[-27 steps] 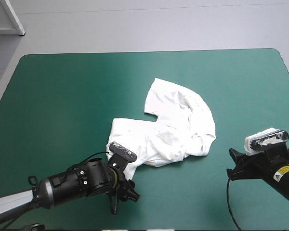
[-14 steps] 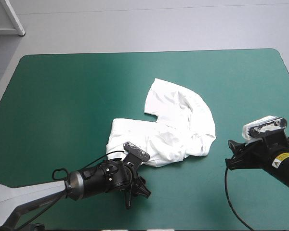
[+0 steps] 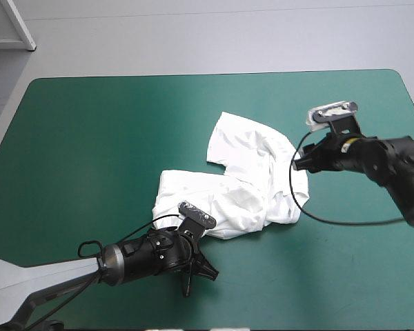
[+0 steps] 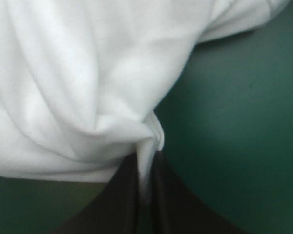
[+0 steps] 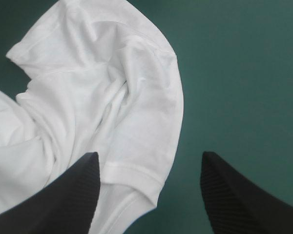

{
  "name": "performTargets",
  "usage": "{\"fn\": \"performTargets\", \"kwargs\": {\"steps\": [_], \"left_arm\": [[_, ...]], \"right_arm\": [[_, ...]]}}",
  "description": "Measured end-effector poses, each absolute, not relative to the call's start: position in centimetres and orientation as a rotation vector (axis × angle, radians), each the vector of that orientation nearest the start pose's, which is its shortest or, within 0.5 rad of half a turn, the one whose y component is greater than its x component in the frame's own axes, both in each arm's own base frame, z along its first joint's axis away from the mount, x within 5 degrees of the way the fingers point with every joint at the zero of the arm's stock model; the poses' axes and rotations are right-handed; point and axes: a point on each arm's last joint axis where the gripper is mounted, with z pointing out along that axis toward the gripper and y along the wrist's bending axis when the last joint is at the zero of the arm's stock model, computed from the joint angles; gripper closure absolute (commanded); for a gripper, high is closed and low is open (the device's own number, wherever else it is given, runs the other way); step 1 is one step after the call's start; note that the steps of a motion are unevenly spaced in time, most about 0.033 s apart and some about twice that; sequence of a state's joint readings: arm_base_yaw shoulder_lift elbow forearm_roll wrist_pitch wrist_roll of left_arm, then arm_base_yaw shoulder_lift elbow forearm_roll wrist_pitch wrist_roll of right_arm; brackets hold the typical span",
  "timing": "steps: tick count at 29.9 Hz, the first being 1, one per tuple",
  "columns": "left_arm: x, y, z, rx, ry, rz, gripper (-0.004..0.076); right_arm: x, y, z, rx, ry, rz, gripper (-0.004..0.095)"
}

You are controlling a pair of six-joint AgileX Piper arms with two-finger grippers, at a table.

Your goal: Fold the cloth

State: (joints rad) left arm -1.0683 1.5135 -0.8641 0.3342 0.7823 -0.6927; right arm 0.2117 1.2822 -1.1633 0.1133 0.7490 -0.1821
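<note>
The heap has loose overlapping folds (image 3: 268, 179) running through it, so the white T-shirt (image 3: 238, 200) will spread into a wide sheet that sags between my grippers when I lift it.
The white T-shirt (image 3: 252, 172) lies crumpled in a heap at the middle of the teal-green table (image 3: 90, 138). My left gripper (image 3: 208, 248) is at the heap's near edge. In the left wrist view its black fingers (image 4: 122, 195) meet with a pinched fold of the T-shirt (image 4: 88, 73) between them. My right gripper (image 3: 301, 161) is at the heap's right edge, well above the cover. In the right wrist view the right gripper (image 5: 151, 195) stands open, a hemmed edge of the T-shirt (image 5: 102, 97) lying under and ahead of one finger, nothing held.
Bare teal-green cover surrounds the heap on all sides. A white furniture leg (image 3: 17, 24) stands on the floor beyond the table's far left corner.
My left gripper has shut on the near edge of the T-shirt. My right arm has swung from the near right of the table up to the heap's right edge.
</note>
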Motion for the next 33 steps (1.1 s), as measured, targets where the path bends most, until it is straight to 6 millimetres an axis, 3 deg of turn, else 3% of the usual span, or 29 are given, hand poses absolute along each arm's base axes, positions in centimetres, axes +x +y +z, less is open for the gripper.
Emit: {"fn": "performTargets", "kwargs": {"steps": [6,11,17,25,28,33], "left_arm": [[14.7,-22.1,20.6,0.807,2.698,0.039,0.0727],[14.6,-21.9,20.8,0.796,2.71,0.043,0.0727],[14.4,-21.7,20.8,0.785,2.73,0.048,0.0727],[14.0,-21.4,21.1,0.749,2.766,0.017,0.0727],[13.8,-21.2,21.4,0.739,2.771,0.008,0.0727],[13.6,-20.7,21.9,0.734,2.767,0.016,0.0727]], "right_arm": [[35.4,8.4,31.3,-0.457,2.511,0.143,0.0333],[40.4,9.5,27.8,-0.483,2.607,0.145,0.0333],[43.7,10.2,25.1,-0.488,2.643,0.146,0.0333],[45.5,9.0,22.1,-0.415,2.692,0.19,0.0352],[45.7,9.0,21.7,-0.407,2.693,0.224,0.0505],[45.8,9.6,21.6,-0.416,2.677,0.308,0.0932]]}}
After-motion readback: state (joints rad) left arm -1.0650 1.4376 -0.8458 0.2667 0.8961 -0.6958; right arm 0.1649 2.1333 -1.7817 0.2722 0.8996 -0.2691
